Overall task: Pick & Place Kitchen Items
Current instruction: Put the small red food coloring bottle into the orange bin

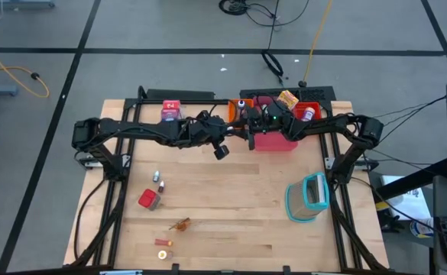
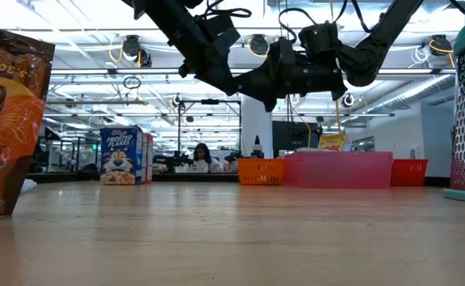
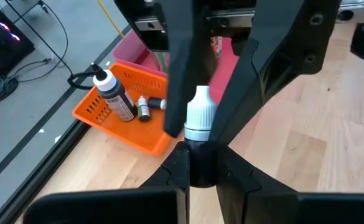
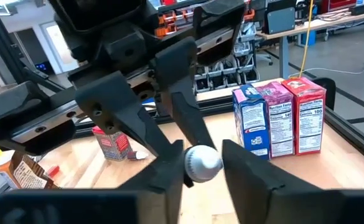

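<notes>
The robot's right gripper is holding the white cap [image 3: 200, 113] next to the orange tray, so next the left gripper lets go of the dark body and heads for the tiny bottles [image 1: 161, 186].
A small dark bottle with a white cap [image 3: 200, 118] hangs in the air above the table's far middle, between my two grippers. My left gripper [image 3: 201, 167] comes from the table's left and is shut on the bottle's dark body. My right gripper [image 4: 201, 167] comes from the right, and the cap [image 4: 201, 163] sits between its fingers. In the high view the two grippers meet beside the orange tray [image 1: 241, 111]. A red cube [image 1: 148, 199], two tiny bottles [image 1: 159, 182] and an orange-brown standing food pouch are on the near left of the table. My left gripper pinches the bottle's dark body [image 3: 200, 163] between its two fingers. The fingers slant down from the table's left and lie along the bottle, whose cap end sticks out past them. The bottle is lifted clear of the table. My right gripper has the white cap [image 3: 201, 112] between its two fingers [image 3: 177, 93], which lie against its two sides. The fingers come level from the table's right, toward the cap's end, so the cap shows round in the right wrist view.
The orange tray [image 3: 122, 115] holds a white-capped bottle and two tiny ones. A pink tray [image 1: 273, 140] and a red tray [image 1: 309, 111] stand at the far right. Cartons [image 4: 280, 118] stand at the far left. A teal-rimmed metal grater [image 1: 307, 197] stands near right.
</notes>
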